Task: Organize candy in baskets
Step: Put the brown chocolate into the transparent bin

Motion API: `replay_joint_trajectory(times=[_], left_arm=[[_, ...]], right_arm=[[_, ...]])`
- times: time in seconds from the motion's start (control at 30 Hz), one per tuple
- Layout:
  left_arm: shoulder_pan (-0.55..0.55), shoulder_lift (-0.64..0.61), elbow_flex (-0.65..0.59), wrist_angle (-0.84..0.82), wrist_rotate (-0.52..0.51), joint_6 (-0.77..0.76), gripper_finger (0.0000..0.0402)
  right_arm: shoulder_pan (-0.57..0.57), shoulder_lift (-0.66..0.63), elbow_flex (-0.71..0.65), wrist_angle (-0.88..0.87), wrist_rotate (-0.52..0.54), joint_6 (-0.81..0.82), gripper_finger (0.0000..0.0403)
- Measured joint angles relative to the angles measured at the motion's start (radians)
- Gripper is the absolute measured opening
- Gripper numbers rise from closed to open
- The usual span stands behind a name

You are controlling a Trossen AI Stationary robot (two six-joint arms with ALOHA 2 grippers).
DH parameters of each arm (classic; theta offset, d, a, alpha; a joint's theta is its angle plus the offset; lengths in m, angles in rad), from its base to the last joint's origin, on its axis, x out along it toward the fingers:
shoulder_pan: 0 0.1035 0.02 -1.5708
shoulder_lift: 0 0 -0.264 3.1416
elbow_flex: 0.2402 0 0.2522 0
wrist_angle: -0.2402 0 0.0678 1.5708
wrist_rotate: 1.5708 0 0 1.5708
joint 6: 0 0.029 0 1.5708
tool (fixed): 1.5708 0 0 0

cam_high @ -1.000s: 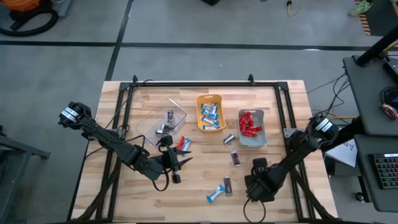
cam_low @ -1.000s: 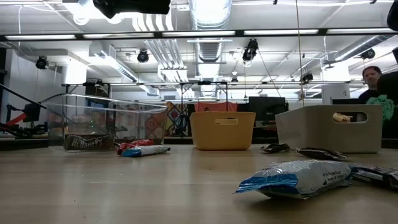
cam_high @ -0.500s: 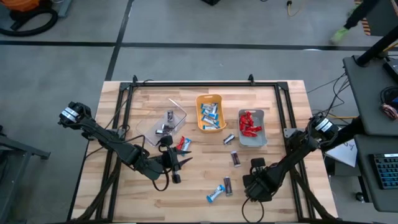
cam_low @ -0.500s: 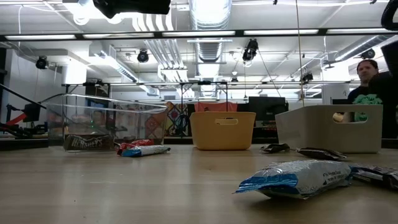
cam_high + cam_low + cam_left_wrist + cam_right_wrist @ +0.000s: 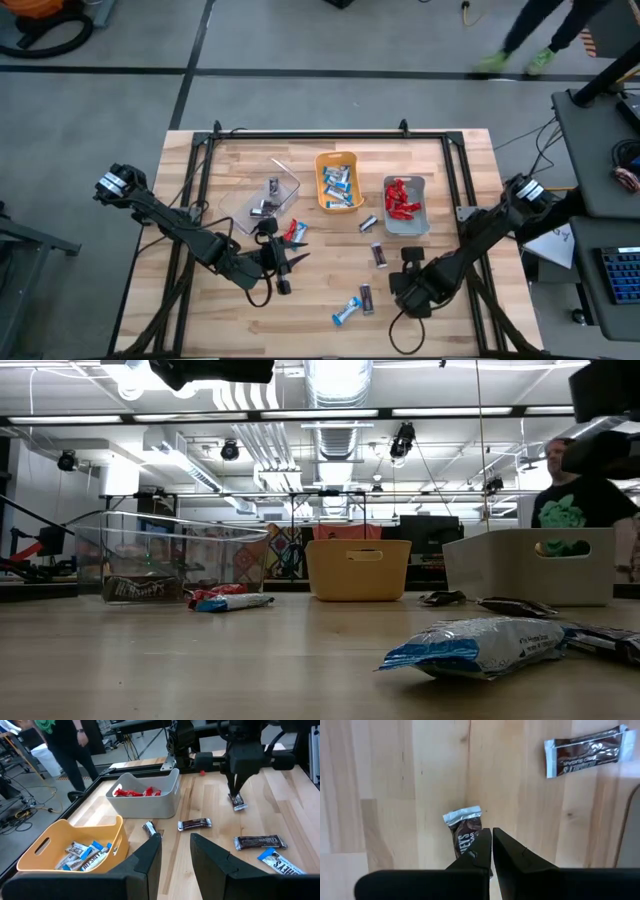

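Next, my right gripper opens and then closes across the bar's middle point(image 5: 469, 841) before it lifts, because its shut fingers are to one side of the dark bar point(image 5: 463, 822).
My right gripper point(image 5: 491, 836) points down at the table's near right and is shut and empty above a dark silver-grey candy bar point(image 5: 464, 831); it also shows in the left wrist view point(image 5: 234, 790). My left gripper point(image 5: 175, 847) is open and empty, hovering just near of a red and a blue-and-white candy point(image 5: 294, 231). The clear basket point(image 5: 265, 195) holds dark bars, the orange basket point(image 5: 338, 182) blue-and-white ones, the grey basket point(image 5: 405, 206) red ones. Loose on the table lie four dark bars point(image 5: 379, 254) point(image 5: 368, 223) point(image 5: 366, 297), two blue-and-white ones and a red one point(image 5: 345, 313). My right gripper holds nothing between its two fingers, pointing down. The bar's silver crimped end point(image 5: 462, 815) sticks out to the side of the fingers. The bar is on the table; the fingers hide the other end.
The three baskets stand in a row at the table's far middle. A black metal frame point(image 5: 310, 133) runs around the tabletop. A person point(image 5: 585, 495) moves in the room beyond the table.
My right gripper has gone a little toward the table's far edge and left. The person in the background has walked across.
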Motion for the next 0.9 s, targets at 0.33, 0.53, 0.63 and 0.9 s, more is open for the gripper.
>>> replay_joint_trajectory(times=[0.33, 0.53, 0.63, 0.9], left_arm=[[0.000, 0.000, 0.000, 0.002, 0.000, -0.035, 0.0087], [0.001, 0.000, 0.000, 0.004, 0.001, -0.033, 0.0087], [0.001, 0.000, 0.000, 0.011, 0.001, -0.030, 0.0087], [0.007, 0.023, -0.002, 0.026, 0.002, 0.016, 0.0087]], right_arm=[[0.002, -0.011, 0.002, -0.010, -0.034, -0.044, 0.0012], [0.002, -0.005, 0.002, -0.010, -0.079, 0.045, 0.0062], [0.005, -0.005, 0.002, -0.009, -0.082, 0.072, 0.0103], [0.023, 0.031, -0.005, 0.000, -0.077, 0.103, 0.0201]])
